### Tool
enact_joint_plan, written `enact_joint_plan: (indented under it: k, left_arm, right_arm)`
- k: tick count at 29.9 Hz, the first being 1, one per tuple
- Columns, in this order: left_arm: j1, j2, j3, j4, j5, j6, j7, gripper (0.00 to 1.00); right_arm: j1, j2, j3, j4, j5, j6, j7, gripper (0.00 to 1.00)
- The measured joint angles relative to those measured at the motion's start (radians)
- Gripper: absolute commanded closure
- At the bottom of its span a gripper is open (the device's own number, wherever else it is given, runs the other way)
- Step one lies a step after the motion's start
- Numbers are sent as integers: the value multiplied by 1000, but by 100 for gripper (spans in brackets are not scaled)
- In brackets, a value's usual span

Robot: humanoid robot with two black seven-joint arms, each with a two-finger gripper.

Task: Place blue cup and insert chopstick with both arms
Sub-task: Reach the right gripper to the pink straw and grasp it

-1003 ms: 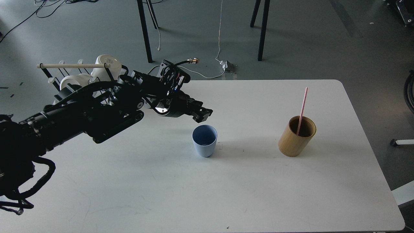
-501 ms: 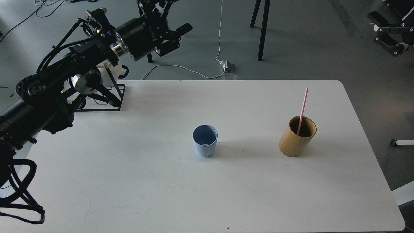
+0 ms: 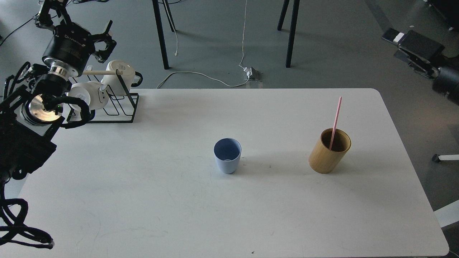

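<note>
My gripper will lift the pink straw (image 3: 337,116). The straw should slide out and leave the bamboo cylinder standing, because it leans loosely in the cylinder's wide opening (image 3: 339,140).
The blue cup (image 3: 227,156) stands upright and empty near the middle of the white table (image 3: 251,215). The pink straw (image 3: 335,120) leans inside a tan bamboo cylinder (image 3: 328,152) to the cup's right. My left gripper (image 3: 77,23) is raised at the far left, above the mug rack. Its fingers are spread, it holds nothing, and it is far from the cup. My right gripper (image 3: 389,44) shows at the upper right, off the table, high above the floor. Its two fingers stand apart and hold nothing.
A black wire rack (image 3: 120,107) with a pale wooden rod and white mugs (image 3: 120,71) stands at the table's back left corner, just under my left arm. Dark table legs and cables lie on the floor behind the table.
My left arm has swung up and back to the far left, over the rack. My right arm has come into view at the upper right, moving left and down.
</note>
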Motion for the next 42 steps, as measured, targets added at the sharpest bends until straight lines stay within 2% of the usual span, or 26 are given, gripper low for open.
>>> enact_joint_plan:
  k: [4, 9, 13, 16, 29, 35, 42]
  left_arm:
    - [-33, -16, -3, 58, -2, 0, 3, 0]
    - [-41, -26, -5, 62, -4, 0, -1, 0]
    - [-43, -38, -5, 62, -4, 0, -1, 0]
    - [-43, -39, -5, 66, -4, 0, -2, 0]
    - [-43, -41, -1, 70, -3, 0, -1, 0]
    - [-42, -54, -3, 71, -3, 0, 0, 0]
    - [-50, -59, 0, 71, -2, 0, 1, 0]
  right_arm:
    - [0, 47, -93, -9, -132, -59, 4, 23]
    - [1, 135, -173, -74, -295, -77, -9, 24]
    - [6, 204, -217, -140, -328, -78, -81, 24]
    - [7, 230, -230, -182, -331, -78, -111, 29]
    - [40, 363, -293, -321, -415, -76, -114, 40]
    - [57, 395, -306, -328, -426, -68, -114, 66]
    - [93, 398, -377, -329, -427, -64, -133, 84]
